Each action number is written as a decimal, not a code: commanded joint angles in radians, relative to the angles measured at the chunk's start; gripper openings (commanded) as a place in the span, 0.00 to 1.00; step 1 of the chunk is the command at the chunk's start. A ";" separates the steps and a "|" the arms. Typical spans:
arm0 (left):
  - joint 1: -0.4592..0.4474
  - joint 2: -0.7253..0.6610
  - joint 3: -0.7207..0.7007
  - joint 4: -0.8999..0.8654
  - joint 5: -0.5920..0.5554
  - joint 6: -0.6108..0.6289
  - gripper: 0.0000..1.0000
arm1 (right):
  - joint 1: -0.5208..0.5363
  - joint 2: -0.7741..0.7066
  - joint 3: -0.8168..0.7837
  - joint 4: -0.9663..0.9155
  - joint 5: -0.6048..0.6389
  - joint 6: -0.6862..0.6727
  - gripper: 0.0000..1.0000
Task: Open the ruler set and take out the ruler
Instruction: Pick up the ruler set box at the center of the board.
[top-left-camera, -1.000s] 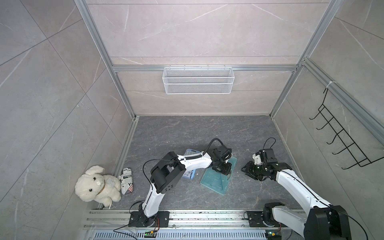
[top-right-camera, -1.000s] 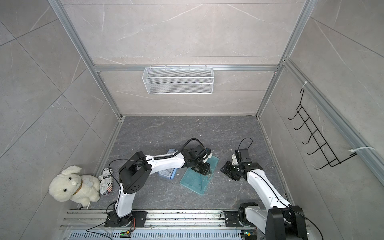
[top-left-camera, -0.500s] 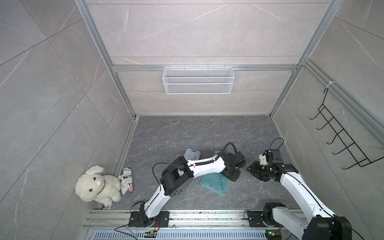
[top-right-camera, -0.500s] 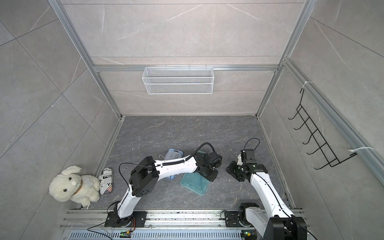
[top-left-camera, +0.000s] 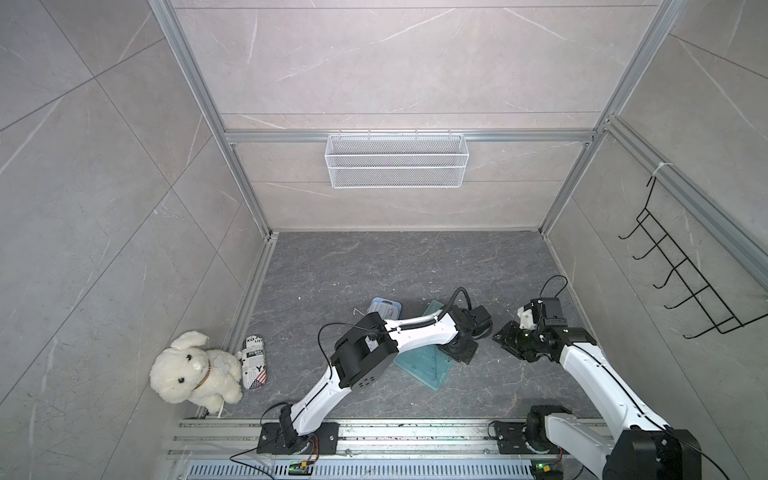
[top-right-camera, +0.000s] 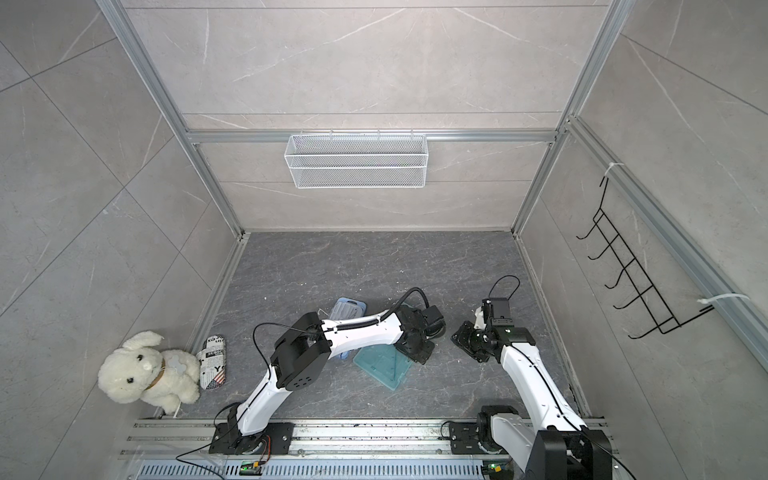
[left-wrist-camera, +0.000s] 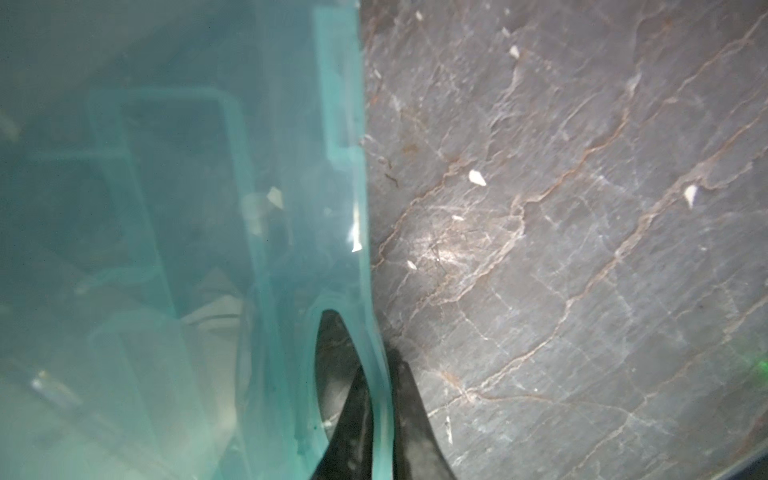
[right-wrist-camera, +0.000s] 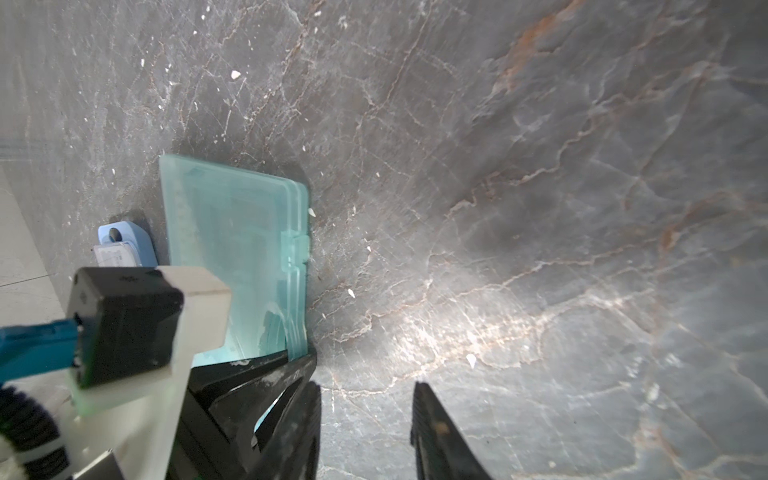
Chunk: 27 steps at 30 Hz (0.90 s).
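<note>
The ruler set's edge (right-wrist-camera: 299, 249) is out of reach of my open right gripper. Next, my left gripper brings it closer for my right gripper by the ruler set's handle (left-wrist-camera: 361, 329).
The ruler set (top-left-camera: 423, 368) (top-right-camera: 382, 368) is a flat translucent teal case lying on the dark floor. My left gripper (top-left-camera: 459, 353) (top-right-camera: 417, 353) is shut on the case's right-hand edge. In the left wrist view its two black fingers (left-wrist-camera: 345, 399) pinch the teal rim, and the gripper (left-wrist-camera: 361, 334) sits at that rim of the ruler set (left-wrist-camera: 166, 208). Faint outlines show through the lid, but I cannot single out the ruler. My right gripper (top-left-camera: 505, 336) (right-wrist-camera: 365, 386) stands open just right of the case (right-wrist-camera: 232, 232), over bare floor, holding nothing.
A small blue case (top-left-camera: 384, 309) (right-wrist-camera: 124, 241) lies behind the left forearm. A white plush rabbit (top-left-camera: 191, 368) and a newsprint pouch (top-left-camera: 254, 361) sit at the left wall. A wire basket (top-left-camera: 395, 160) hangs on the back wall, a black hook rack (top-left-camera: 681, 286) on the right wall.
The left arm has reached rightwards from the middle of the case to its right edge and has closed on that edge. The right gripper has drawn back a little to the right.
</note>
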 joint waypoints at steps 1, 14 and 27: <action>-0.007 0.003 0.020 -0.036 -0.016 0.016 0.00 | -0.003 0.006 -0.030 0.029 -0.037 -0.016 0.38; 0.046 -0.280 -0.168 0.121 0.260 0.221 0.00 | -0.004 -0.089 0.003 0.119 -0.227 0.001 0.36; 0.092 -0.329 -0.270 0.294 0.347 0.173 0.00 | -0.004 -0.174 -0.042 0.138 -0.290 0.044 0.36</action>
